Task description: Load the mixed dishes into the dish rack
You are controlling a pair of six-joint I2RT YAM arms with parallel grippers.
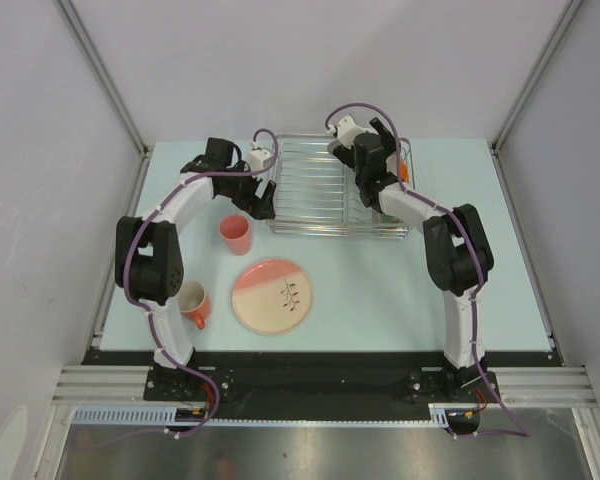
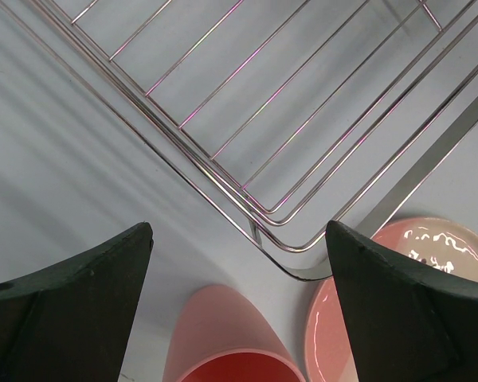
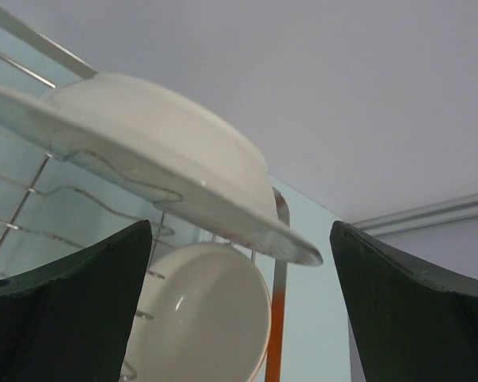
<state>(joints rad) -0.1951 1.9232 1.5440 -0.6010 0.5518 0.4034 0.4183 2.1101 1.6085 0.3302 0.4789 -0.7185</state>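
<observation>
I should keep moving my right gripper back toward the pink-and-cream plate (image 1: 305,297) until it reaches that plate's rim, because the white plate (image 3: 159,151) sits in the rack, clear of both fingers.
The silvery wire dish rack (image 1: 320,195) stands at the back middle of the table. My left gripper (image 1: 259,204) hangs open at its front left corner, just above the salmon-pink tumbler (image 1: 236,234), which stands upright. From the left wrist, the tumbler (image 2: 223,342) shows below the open left gripper (image 2: 239,231). The pink-and-cream plate (image 1: 271,296) lies flat in front, and the orange mug (image 1: 193,303) stands beside the left arm. My right gripper (image 3: 240,231) is open over the rack's right end. A white plate (image 3: 159,151) leans between its fingers without touching them. A cream bowl (image 3: 199,318) stands on edge in front of it.
The rack's corner bars (image 2: 287,231) lie close ahead of the left fingers. The bowl's orange outside shows at the rack's right end. Grey walls enclose the table on three sides. The right half of the table (image 1: 480,290) shows bare pale blue surface.
</observation>
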